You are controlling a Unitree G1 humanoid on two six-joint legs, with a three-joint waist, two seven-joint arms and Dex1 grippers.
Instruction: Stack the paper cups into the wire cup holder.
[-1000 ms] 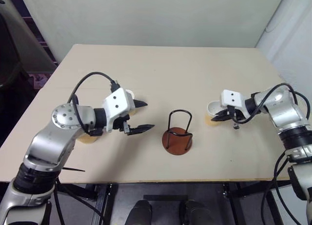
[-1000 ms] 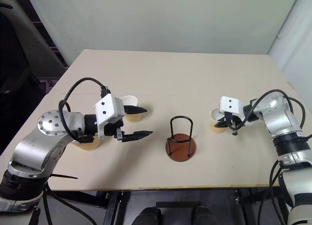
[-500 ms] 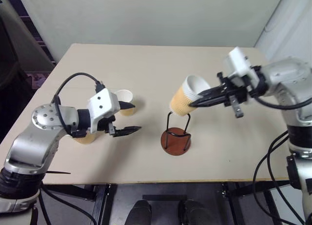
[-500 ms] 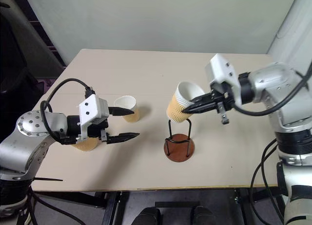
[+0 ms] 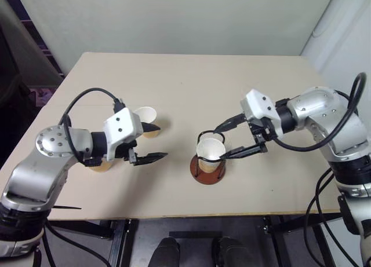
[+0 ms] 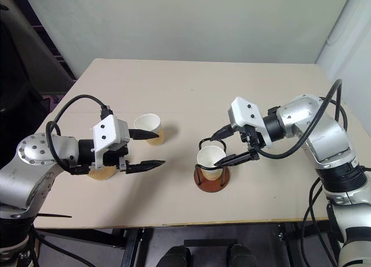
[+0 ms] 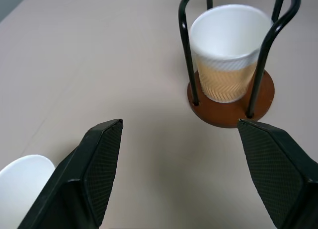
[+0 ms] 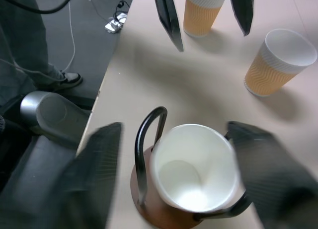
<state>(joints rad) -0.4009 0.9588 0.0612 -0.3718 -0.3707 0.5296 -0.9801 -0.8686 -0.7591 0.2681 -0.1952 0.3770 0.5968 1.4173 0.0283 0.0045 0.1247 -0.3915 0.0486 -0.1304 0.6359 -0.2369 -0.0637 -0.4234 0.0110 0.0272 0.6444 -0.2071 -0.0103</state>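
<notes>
The cup in the holder (image 5: 211, 149) is empty and flares toward its rim, so the second paper cup (image 5: 146, 114) will sink deep inside when I lower it.
One paper cup (image 5: 210, 150) sits inside the black loops of the wire cup holder (image 5: 204, 173), mouth up. My right gripper (image 5: 221, 144) is open, one finger on each side of that cup's rim and no grip on it. In the right wrist view the cup (image 8: 194, 164) leans a little between the wires. A second paper cup (image 5: 148, 115) stands just behind the upper finger of my open left gripper (image 5: 158, 142). A third paper cup (image 5: 101, 164) is half hidden under my left forearm. In the left wrist view the cup (image 7: 228, 50) in the holder lies ahead between the spread fingers (image 7: 99, 159).
All of this stands on a pale wooden table (image 5: 261, 81) with a wall close behind its far edge. The table's front edge runs just below the holder, with dark floor beyond it and beyond the left edge.
My right gripper lifted a cup from the table's right side, carried it left over the holder, set it down inside and opened. The left gripper stayed open and roughly in place.
</notes>
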